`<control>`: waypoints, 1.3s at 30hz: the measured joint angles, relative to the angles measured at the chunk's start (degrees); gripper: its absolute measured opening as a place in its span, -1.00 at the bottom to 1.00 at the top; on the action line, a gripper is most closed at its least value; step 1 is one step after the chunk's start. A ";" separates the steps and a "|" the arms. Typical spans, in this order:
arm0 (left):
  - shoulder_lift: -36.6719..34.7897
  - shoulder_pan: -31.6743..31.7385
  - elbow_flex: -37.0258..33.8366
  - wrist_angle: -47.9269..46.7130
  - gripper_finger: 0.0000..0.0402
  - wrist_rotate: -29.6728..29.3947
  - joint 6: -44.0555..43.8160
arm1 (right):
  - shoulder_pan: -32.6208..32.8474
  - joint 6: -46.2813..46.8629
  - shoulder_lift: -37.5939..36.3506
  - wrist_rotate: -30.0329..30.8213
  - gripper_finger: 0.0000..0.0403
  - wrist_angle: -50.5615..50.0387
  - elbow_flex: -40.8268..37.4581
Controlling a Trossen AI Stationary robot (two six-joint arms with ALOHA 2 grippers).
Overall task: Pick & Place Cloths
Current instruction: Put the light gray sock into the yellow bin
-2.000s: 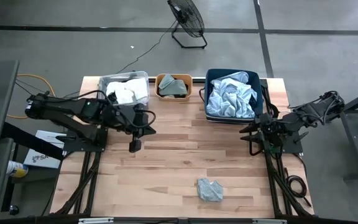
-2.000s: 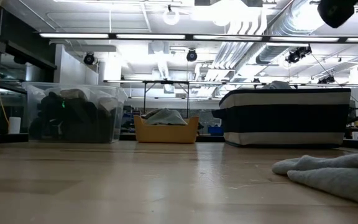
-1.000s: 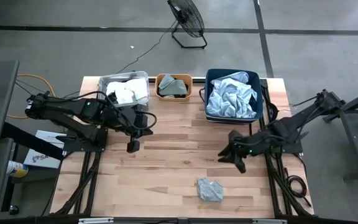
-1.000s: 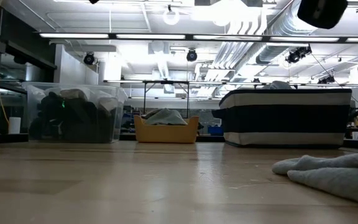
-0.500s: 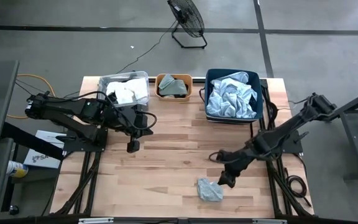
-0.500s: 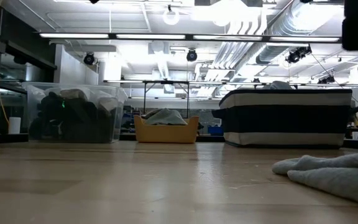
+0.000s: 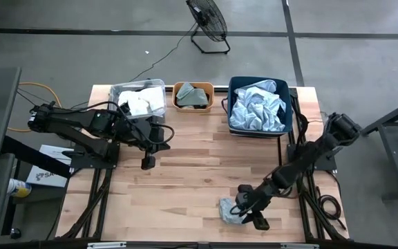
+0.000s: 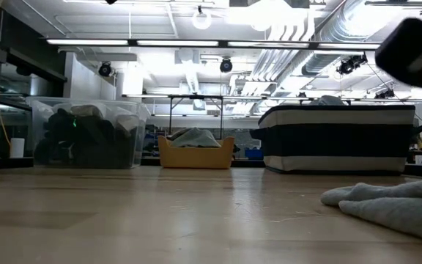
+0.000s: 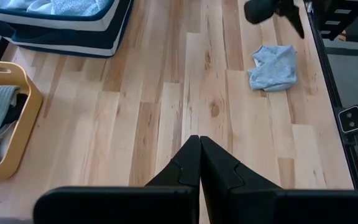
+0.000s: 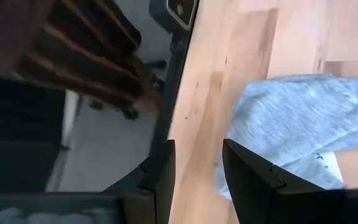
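Observation:
The fingers of the robot's right gripper frame only the wood (image 10: 197, 152) beside the grey-blue cloth, so they should move over the cloth's middle (image 7: 231, 211) and pinch there before the gripper lifts.
A small grey-blue cloth (image 7: 231, 211) lies crumpled on the table near its front edge; it also shows in the low view (image 8: 398, 205) and in the left wrist view (image 9: 273, 59). My right gripper (image 7: 242, 211) hangs open over the cloth's right edge, slanting down. Bare table shows between its fingers (image 10: 197, 149), and the cloth (image 10: 297, 124) spreads beyond one of them. In the low view the gripper (image 8: 416, 48) is a dark blur well above the cloth. My left gripper (image 7: 148, 163) waits shut (image 9: 199, 144) over the table's left half.
Three bins stand along the far edge. The clear one (image 7: 138, 100) holds white and dark cloths, the small orange one (image 7: 193, 95) holds a grey-green piece, and the navy one (image 7: 258, 107) holds pale blue cloths. Bare wood lies between the bins and the grey-blue cloth.
My right gripper has swung from the table's right side toward the near edge and leftward, sinking and rolling, until it stands over the grey-blue cloth. The cloth has not moved.

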 joint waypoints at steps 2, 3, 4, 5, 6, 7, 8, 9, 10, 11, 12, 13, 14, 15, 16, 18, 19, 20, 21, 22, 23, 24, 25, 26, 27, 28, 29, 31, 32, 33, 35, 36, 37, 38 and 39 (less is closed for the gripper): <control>0.00 0.00 0.00 0.00 -1.00 0.00 0.00 | 0.26 -3.62 1.73 0.23 -0.38 0.10 0.09; 0.00 0.01 0.00 0.00 -1.00 0.02 0.00 | 0.36 -5.83 2.56 0.94 -0.38 -0.19 0.38; 0.00 0.01 0.00 0.00 -1.00 0.02 0.00 | 0.39 -8.05 3.28 1.47 -0.38 -0.19 0.82; 0.00 0.02 0.00 0.00 -1.00 0.02 0.00 | 0.39 -10.18 3.83 1.72 -0.38 -0.11 1.46; 0.00 0.00 0.00 0.00 -1.00 0.02 0.00 | 0.37 -12.05 4.24 1.84 -0.38 0.12 2.11; 0.00 0.00 0.00 -0.02 -1.00 0.02 0.00 | 0.37 -13.37 4.54 1.76 -0.38 0.11 2.74; 0.00 0.00 0.00 -0.04 -1.00 0.02 0.00 | 0.34 -14.47 4.88 1.84 -0.38 -0.12 3.31; 0.00 0.00 0.00 -0.06 -1.00 0.03 0.00 | 0.21 -15.20 5.25 2.14 -0.38 -0.95 3.92; 0.00 0.02 0.00 -0.05 -1.00 0.02 0.00 | 0.04 -15.91 5.60 3.03 -0.38 -2.39 4.49; 0.00 0.00 0.00 -0.07 -1.00 0.04 0.00 | -0.06 -16.54 5.89 4.41 -0.38 -3.64 4.84; 0.00 0.00 0.00 -0.07 -1.00 0.04 0.00 | -0.07 -17.31 6.11 5.43 -0.38 -4.68 5.06; 0.00 0.00 0.00 -0.07 -1.00 0.05 0.00 | -0.07 -18.07 6.23 6.18 -0.38 -5.48 5.19; 0.00 0.00 0.00 -0.07 -1.00 0.07 0.00 | -0.18 -18.73 6.36 7.42 -0.38 -6.50 5.29; 0.00 0.00 0.00 -0.09 -1.00 0.07 0.00 | -0.42 -18.95 6.67 8.74 -0.38 -7.77 5.31; 0.00 0.01 0.00 -0.09 -1.00 0.17 0.00 | -0.71 -19.02 7.08 9.48 -0.38 -9.22 5.31; 0.02 0.00 0.00 -0.12 -1.00 0.24 0.00 | -1.14 -20.17 7.74 10.09 -0.35 -12.07 5.27; 0.02 0.00 0.00 -0.15 -1.00 0.24 0.00 | -1.28 -21.47 8.08 9.78 -0.32 -12.33 5.27; 0.02 0.01 0.00 -0.13 -1.00 0.24 0.00 | -1.40 -23.03 8.39 8.98 -0.29 -11.90 5.27; 0.02 0.01 0.00 -0.16 -1.00 0.24 0.00 | -1.39 -24.93 8.70 8.01 -0.25 -11.75 5.29; 0.02 0.00 0.00 -0.22 -1.00 0.24 0.00 | -1.29 -26.63 9.09 6.95 -0.20 -11.75 5.29; 0.02 0.02 0.00 -0.24 -1.00 0.22 0.00 | -1.24 -27.89 9.64 6.29 -0.15 -11.59 5.29; 0.02 0.02 0.00 -0.28 -1.00 0.22 0.00 | -1.20 -28.73 10.07 5.98 -0.10 -11.49 5.29; 0.02 0.02 0.00 -0.45 -1.00 0.22 0.00 | -1.19 -29.51 10.34 5.95 -0.04 -11.74 5.29; 0.02 0.02 0.00 -0.43 -1.00 0.22 0.00 | -1.21 -30.05 10.67 6.08 0.02 -11.80 5.29; 0.02 0.02 0.00 -0.36 -1.00 0.22 0.00 | -1.28 -30.53 10.96 6.02 0.08 -11.34 5.29; 0.02 0.01 0.00 -0.40 -1.00 0.22 0.00 | -1.34 -31.29 11.21 6.06 0.14 -10.85 5.29; 0.02 0.00 0.00 -0.43 -1.00 0.22 0.00 | -1.34 -32.44 11.45 6.12 0.20 -10.71 5.29; 0.02 0.02 0.00 -0.42 -1.00 0.20 0.00 | -1.30 -35.14 12.11 6.91 0.27 -8.99 5.27; 0.02 0.02 0.00 -0.43 -1.00 0.21 0.00 | -1.22 -36.59 12.45 7.99 0.29 -8.65 5.27; 0.02 0.02 0.00 -0.46 -1.00 0.20 0.00 | -1.21 -37.65 12.87 8.48 0.30 -8.43 5.27; 0.02 0.02 0.00 -0.48 -1.00 0.20 0.00 | -1.25 -39.30 13.93 8.47 0.29 -7.29 5.27; 0.04 0.02 0.00 -0.58 -1.00 0.20 0.00 | -1.25 -40.16 14.48 8.15 0.27 -6.98 5.27; 0.04 0.02 0.00 -0.55 -1.00 0.18 0.00 | -1.29 -40.99 14.95 7.89 0.24 -6.48 5.27; 0.04 0.02 0.00 -0.60 -1.00 0.17 0.00 | -1.27 -41.89 15.52 7.74 0.20 -5.81 5.29; 0.04 0.02 0.00 -0.77 -1.00 0.17 0.00 | -1.26 -42.75 16.05 7.67 0.17 -5.36 5.36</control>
